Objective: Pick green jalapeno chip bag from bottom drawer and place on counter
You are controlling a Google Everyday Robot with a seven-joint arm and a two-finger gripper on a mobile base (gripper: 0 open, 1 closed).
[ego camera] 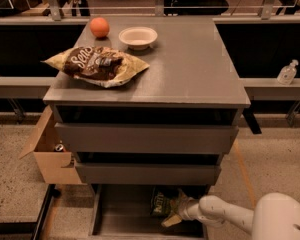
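Observation:
My gripper [180, 212] will make the green jalapeno chip bag [162, 201] tip and hang at an angle when it lifts the bag, because it sits at the bag's side.
The green jalapeno chip bag [161, 203] lies in the open bottom drawer [125, 219], at the back right of its dark floor, partly under the middle drawer. My gripper [176, 211] reaches in from the lower right on a white arm and is right against the bag's right side. The counter [190, 69] is the grey top of the cabinet above.
On the counter lie a brown-and-cream chip bag [97, 65], an orange [99, 27] and a white bowl [138, 36]. Two upper grey drawers [146, 138] stick out slightly. A cardboard box [49, 151] stands left of the cabinet. A bottle [287, 73] stands on the right ledge.

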